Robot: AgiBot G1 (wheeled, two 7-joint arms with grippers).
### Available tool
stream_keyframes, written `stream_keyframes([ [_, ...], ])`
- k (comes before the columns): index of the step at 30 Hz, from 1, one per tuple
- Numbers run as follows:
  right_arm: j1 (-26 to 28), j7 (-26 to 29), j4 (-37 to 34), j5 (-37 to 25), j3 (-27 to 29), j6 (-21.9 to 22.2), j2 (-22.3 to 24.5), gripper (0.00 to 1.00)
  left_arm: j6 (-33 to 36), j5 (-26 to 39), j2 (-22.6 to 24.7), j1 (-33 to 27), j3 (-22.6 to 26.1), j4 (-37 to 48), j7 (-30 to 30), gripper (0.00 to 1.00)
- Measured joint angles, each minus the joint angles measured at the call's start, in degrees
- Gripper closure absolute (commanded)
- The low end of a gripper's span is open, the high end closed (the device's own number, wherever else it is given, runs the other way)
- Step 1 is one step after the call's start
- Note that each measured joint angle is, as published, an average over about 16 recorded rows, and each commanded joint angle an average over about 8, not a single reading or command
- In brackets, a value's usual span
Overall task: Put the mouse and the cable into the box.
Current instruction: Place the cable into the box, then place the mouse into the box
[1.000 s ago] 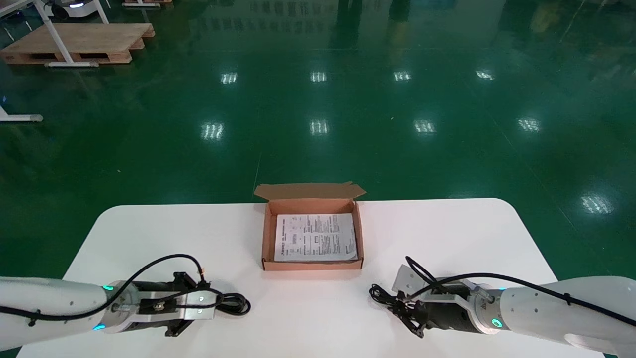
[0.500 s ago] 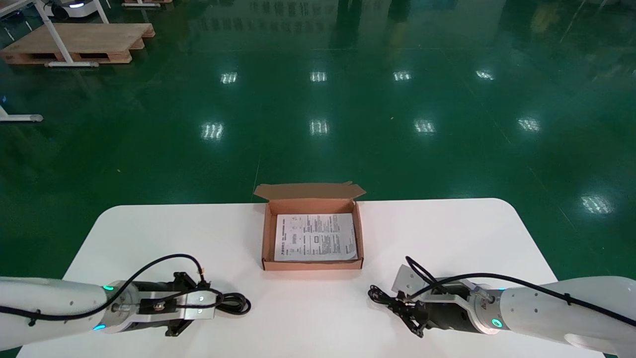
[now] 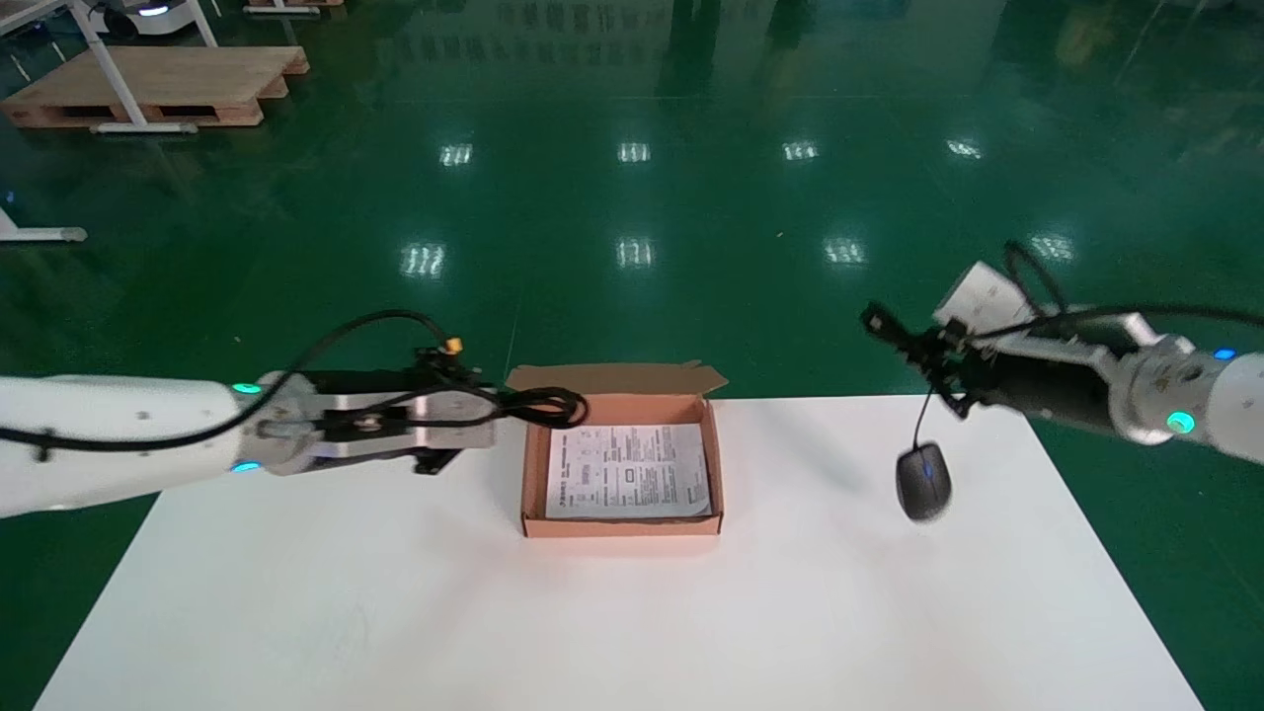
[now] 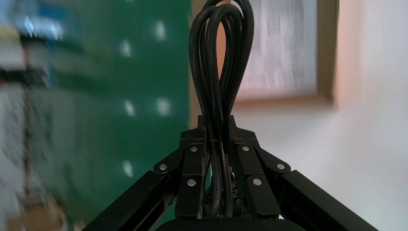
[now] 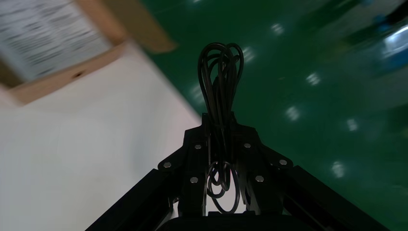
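Note:
My right gripper should keep the mouse out of the way, because my left gripper has the black cable at the box's rim [image 3: 557,408]. It should do so until my left gripper puts the cable inside [image 3: 628,472].
My left gripper [image 3: 497,413] is shut on a looped black cable [image 3: 549,405], held in the air at the far left corner of the open cardboard box [image 3: 622,527]. The wrist view shows the cable [image 4: 219,57] pinched between the fingers [image 4: 192,159], with the box rim [image 4: 327,48] beyond. My right gripper [image 3: 940,361] is raised at the far right, shut on the bundled mouse cord [image 3: 882,324]. The black mouse [image 3: 924,484] dangles from it on a thin strand above the table. The cord bundle [image 5: 220,72] sticks out past the right gripper [image 5: 219,118].
A printed sheet [image 3: 627,472] lies flat on the floor of the box, whose lid flap [image 3: 614,378] stands open at the back. The white table [image 3: 592,632] ends just behind the box. Green floor lies beyond, with a wooden pallet [image 3: 148,84] far off.
Both arms have risen from the near table edge and swung away from me. The left carried the cable to the box's far left corner. The right lifted the cord, so the mouse now hangs.

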Motion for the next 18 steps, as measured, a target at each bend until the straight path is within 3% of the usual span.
stream_keyframes([
  [9, 4.65, 0.93, 2.67, -0.24, 1.38, 0.98, 1.44, 1.00, -5.53, -3.83, 8.80, -1.62, 0.67, 8.13, 10.52, 1.00],
  [18, 4.85, 1.13, 2.91, -0.25, 1.43, 0.85, 1.55, 1.00, -7.50, -3.19, 10.27, -1.47, 1.23, 9.70, 12.38, 1.00],
])
